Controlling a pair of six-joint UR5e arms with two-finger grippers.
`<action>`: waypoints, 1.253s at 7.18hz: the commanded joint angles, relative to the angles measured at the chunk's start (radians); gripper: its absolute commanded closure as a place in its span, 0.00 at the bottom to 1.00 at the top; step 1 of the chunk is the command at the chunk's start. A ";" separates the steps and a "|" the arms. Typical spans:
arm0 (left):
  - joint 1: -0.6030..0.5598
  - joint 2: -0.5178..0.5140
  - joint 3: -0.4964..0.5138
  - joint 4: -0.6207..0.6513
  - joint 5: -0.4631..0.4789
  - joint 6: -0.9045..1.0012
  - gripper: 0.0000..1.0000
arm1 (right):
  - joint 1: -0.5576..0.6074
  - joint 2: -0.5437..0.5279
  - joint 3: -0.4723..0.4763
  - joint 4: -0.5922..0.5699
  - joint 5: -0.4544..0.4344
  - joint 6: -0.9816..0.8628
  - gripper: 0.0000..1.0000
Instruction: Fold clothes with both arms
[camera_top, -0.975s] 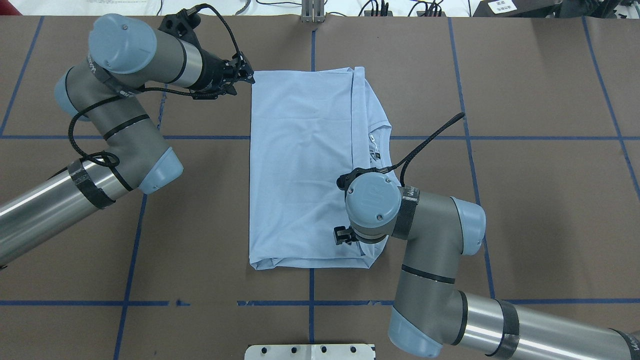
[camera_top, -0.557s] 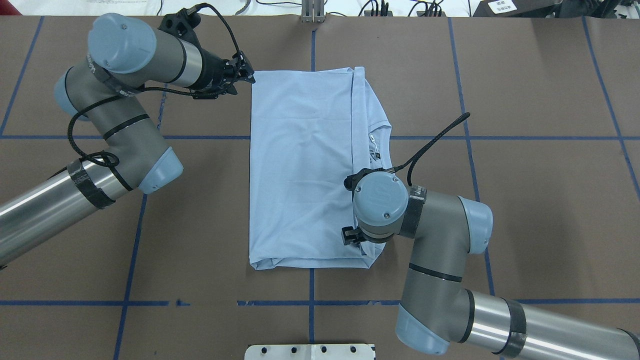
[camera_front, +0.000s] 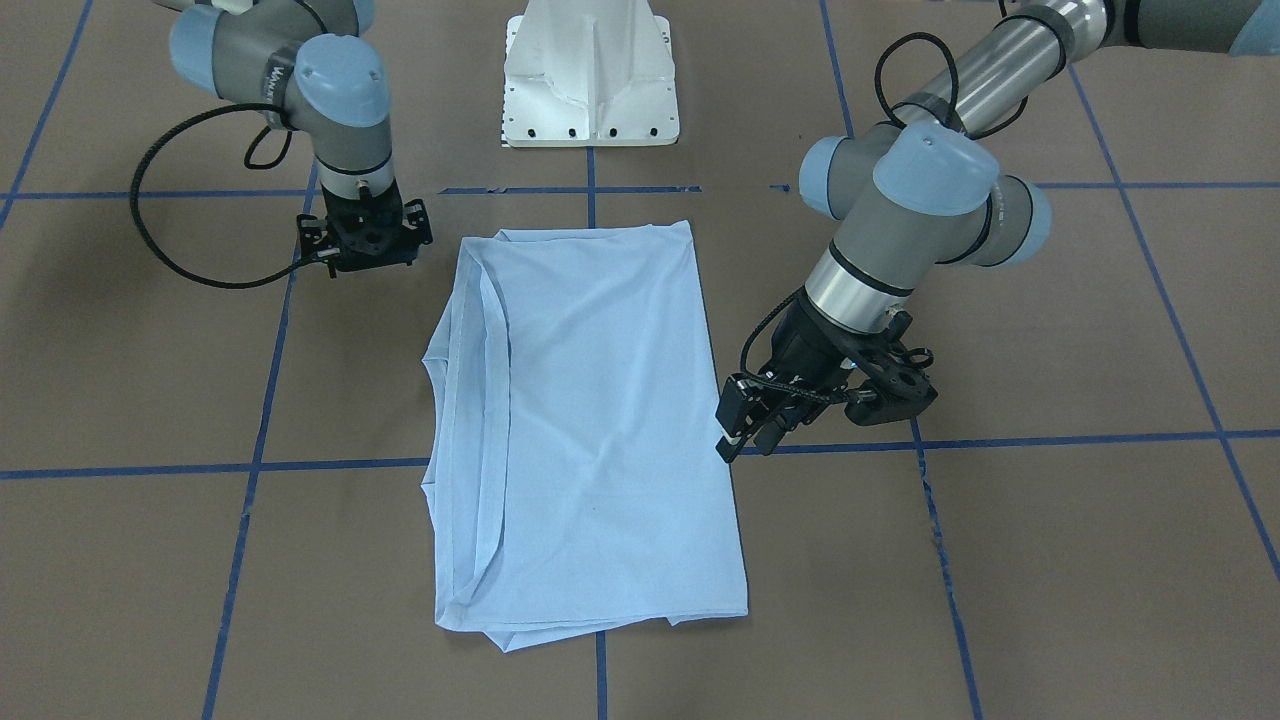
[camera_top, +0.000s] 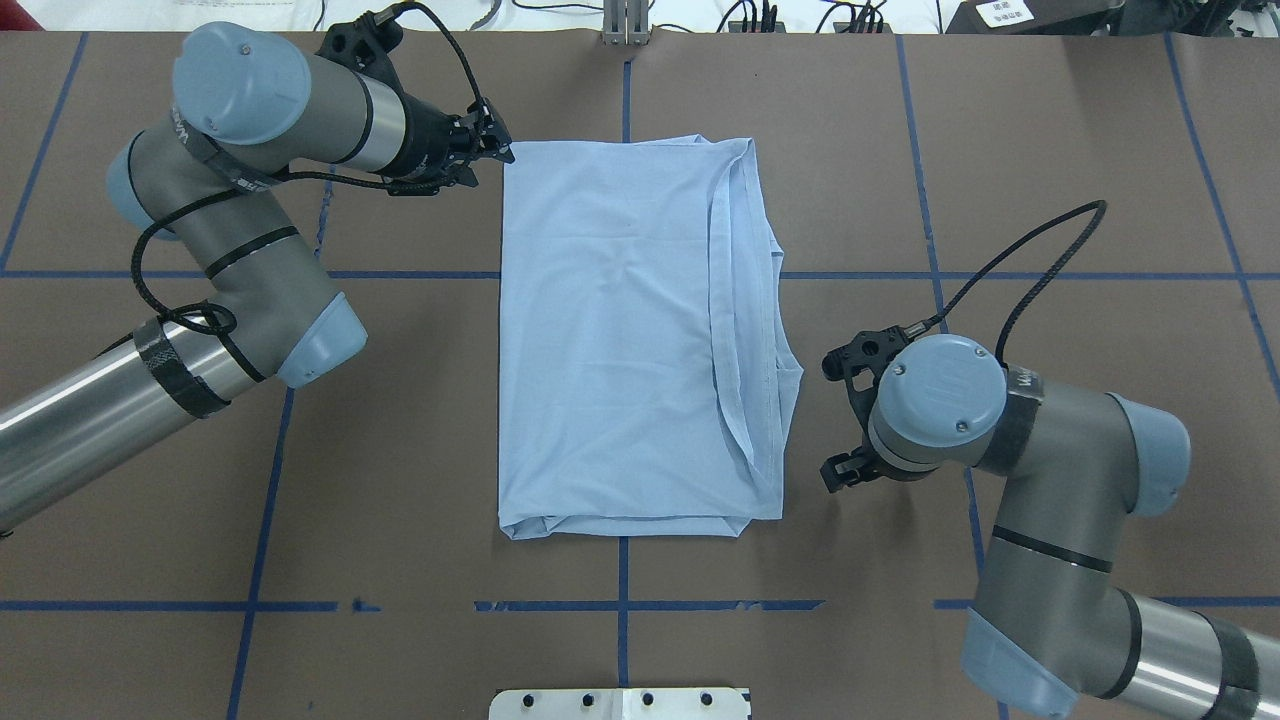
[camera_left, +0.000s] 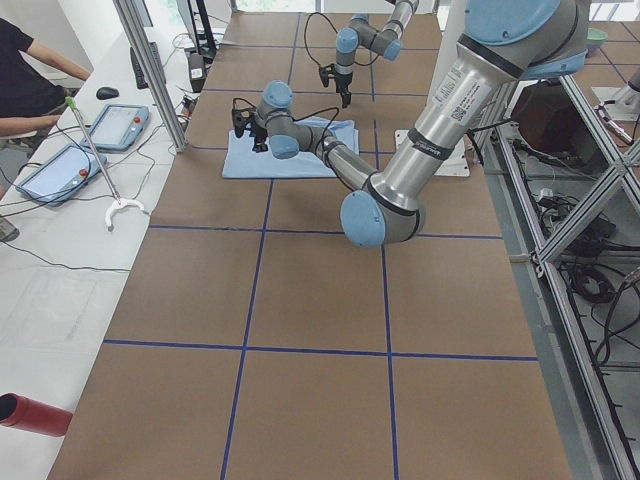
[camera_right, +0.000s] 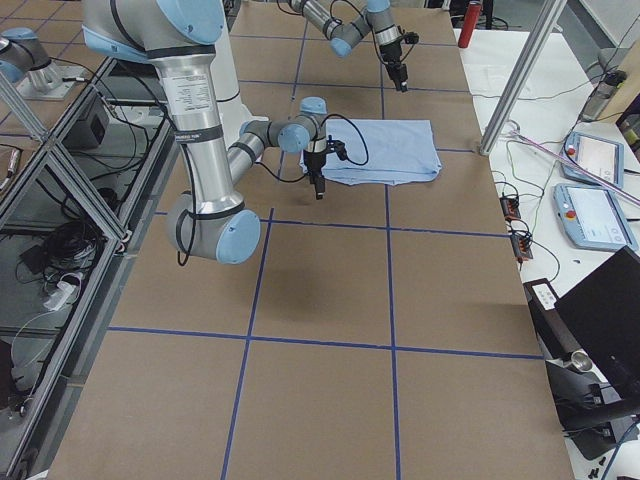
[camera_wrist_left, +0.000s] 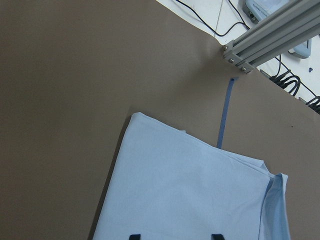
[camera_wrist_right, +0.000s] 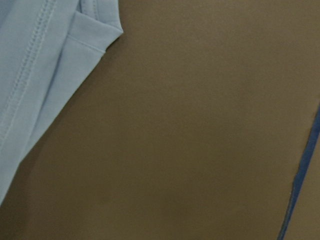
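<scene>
The top layer of the T-shirt is turned back in a long strip. My right gripper should pull the strip flat toward the T-shirt's side edge before it folds any further.
The light blue T-shirt (camera_top: 620, 340) lies folded into a tall rectangle in the middle of the table, back up, with its print and collar hidden. It also shows in the front view (camera_front: 590, 430). My left gripper (camera_top: 495, 145) hovers at the shirt's far left corner. It is open and empty, and its fingertips (camera_wrist_left: 134, 236) stand apart over the cloth (camera_wrist_left: 190, 200). My right gripper (camera_front: 365, 262) points down over bare table beside the shirt's near right edge. It holds nothing and no fingers show in its wrist view, only a shirt corner (camera_wrist_right: 40, 75).
The brown table top carries a blue tape grid (camera_top: 622, 575). The white pedestal base (camera_top: 620, 703) stands at the near edge and an aluminium post (camera_top: 626, 25) at the far edge. Tablets (camera_left: 60, 170) and a person are beyond the far side.
My right arm has moved right, off the shirt's right edge to bare table. The shirt's right side now lies folded over, hiding the collar and label. The left arm has barely moved.
</scene>
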 joint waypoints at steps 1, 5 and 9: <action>-0.001 0.001 -0.021 0.003 0.000 0.000 0.43 | 0.009 0.096 -0.038 -0.022 -0.005 -0.003 0.00; 0.001 0.028 -0.064 0.028 -0.002 0.003 0.43 | 0.011 0.406 -0.308 -0.068 -0.015 0.020 0.00; 0.001 0.030 -0.065 0.028 -0.002 0.003 0.43 | 0.006 0.378 -0.333 -0.076 -0.015 0.001 0.00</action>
